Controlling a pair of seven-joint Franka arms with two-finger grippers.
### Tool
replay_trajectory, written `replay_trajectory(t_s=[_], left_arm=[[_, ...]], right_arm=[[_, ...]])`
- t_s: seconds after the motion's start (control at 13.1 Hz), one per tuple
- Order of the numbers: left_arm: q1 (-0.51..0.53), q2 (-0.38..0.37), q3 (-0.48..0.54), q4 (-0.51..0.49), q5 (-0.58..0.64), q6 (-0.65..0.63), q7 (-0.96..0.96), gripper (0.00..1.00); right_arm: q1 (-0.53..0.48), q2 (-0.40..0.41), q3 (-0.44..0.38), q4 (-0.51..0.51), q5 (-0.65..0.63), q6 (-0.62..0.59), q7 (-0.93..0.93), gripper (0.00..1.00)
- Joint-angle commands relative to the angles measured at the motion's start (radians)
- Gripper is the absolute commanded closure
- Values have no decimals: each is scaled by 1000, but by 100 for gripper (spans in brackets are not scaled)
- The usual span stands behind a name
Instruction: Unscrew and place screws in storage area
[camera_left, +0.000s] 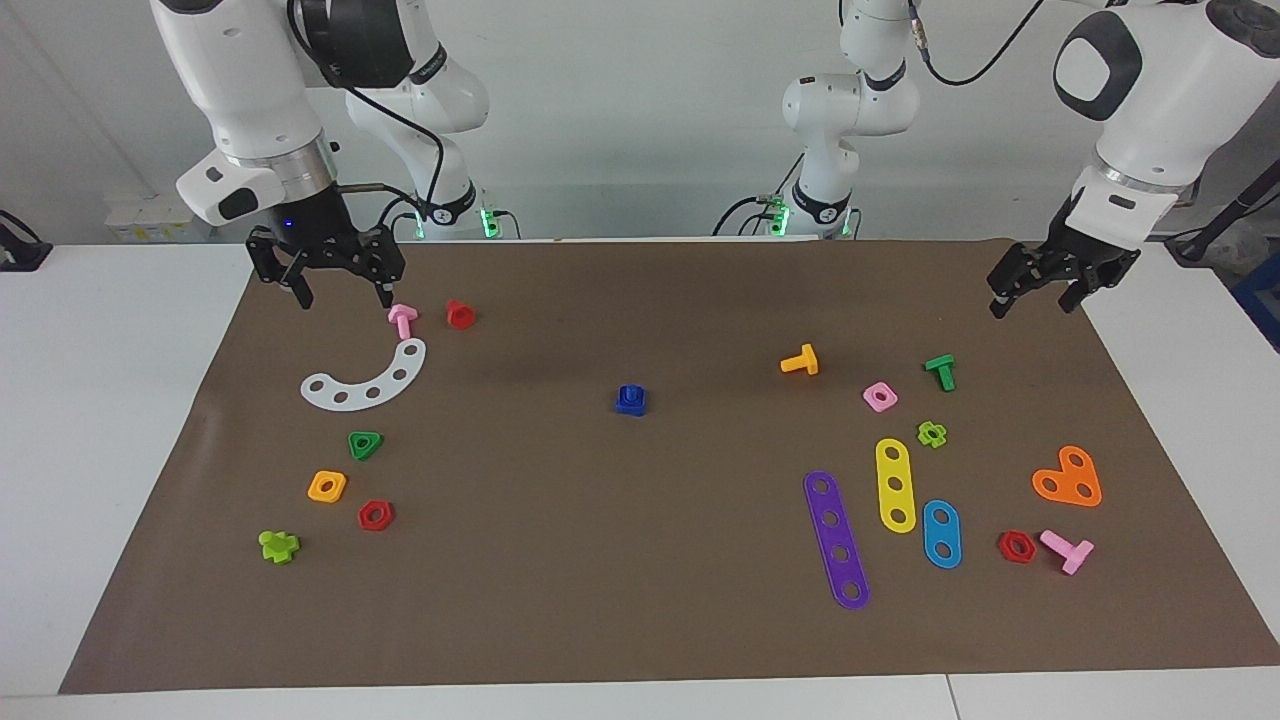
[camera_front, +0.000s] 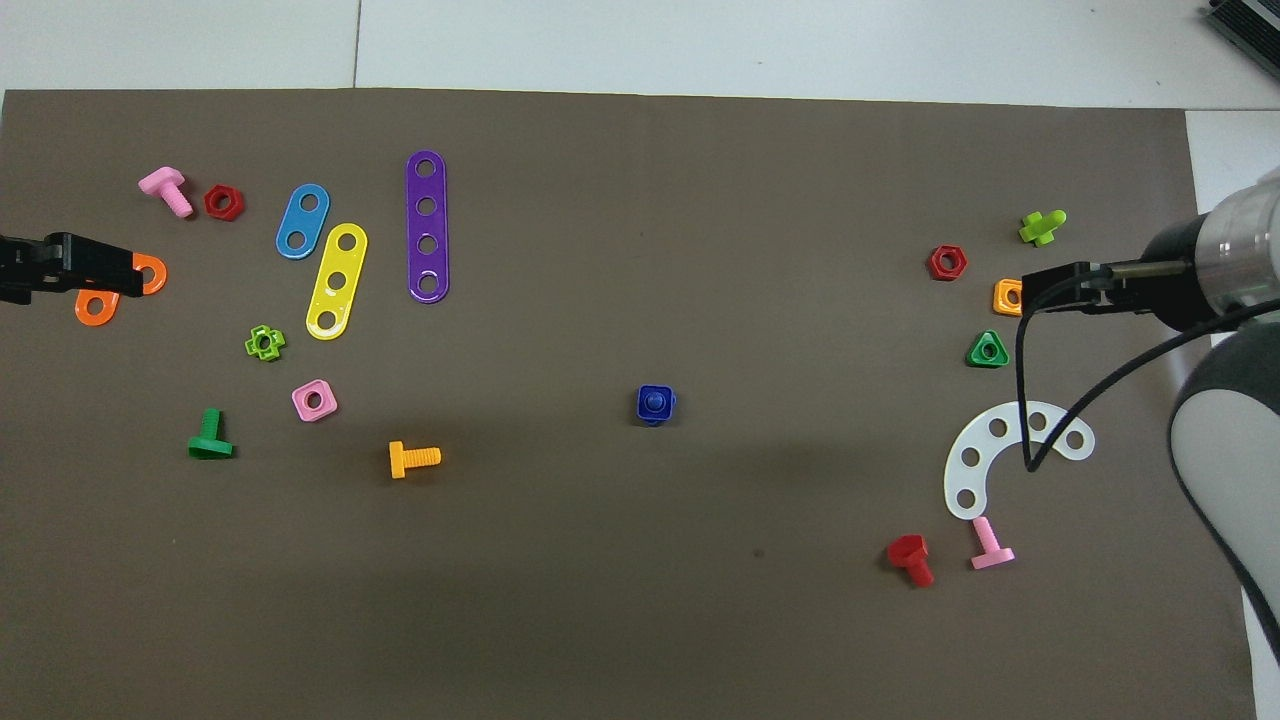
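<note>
My gripper will lift the blue nut (camera_front: 655, 404), and the nut should come off and leave the dark-blue screw behind, because the screw's rounded end (camera_front: 655, 400) shows in the nut's hole.
The dark-blue screw (camera_left: 630, 399) stands at the middle of the brown mat, seated in a blue square nut; from overhead (camera_front: 654, 403) its rounded end shows in the nut's hole. The storage area (camera_left: 440, 450) is the stretch of mat toward the right arm's end, with a white curved strip (camera_left: 368, 385), green triangular nut (camera_left: 365, 444), orange square nut (camera_left: 327, 486) and red hexagonal nut (camera_left: 376, 515). My right gripper (camera_left: 340, 292) hangs open and empty over that end, near the orange square nut. My left gripper (camera_left: 1035, 295) hangs open and empty over the mat's other end.
Purple (camera_left: 837, 539), yellow (camera_left: 895, 484) and blue (camera_left: 941, 533) strips lie toward the left arm's end, with an orange bolt (camera_left: 800, 361), green bolt (camera_left: 941, 371), pink nut (camera_left: 879, 396) and orange heart plate (camera_left: 1068, 478). A red bolt (camera_left: 460, 314) and lime bolt (camera_left: 279, 546) lie in the storage stretch.
</note>
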Motion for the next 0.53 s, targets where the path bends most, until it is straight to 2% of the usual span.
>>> replay_trajectory(t_s=[0.0,0.15,0.31,0.46], left_arm=[[10,-15,-9,-26,19,17,9,0],[1,-17,-11,-29,17,20,8,0],[-22,-52,-21,-94,17,21,2,0],[-91,-58,-23,-121,16,63,-4,0]], right_arm=[[-10,-4,4,2,21,-16,-23,0],[-10,-4,4,2,23,-16,-23,0],[-10,-4,3,2,23,-16,-23,0],[-10,-4,4,2,21,-16,-23,0]])
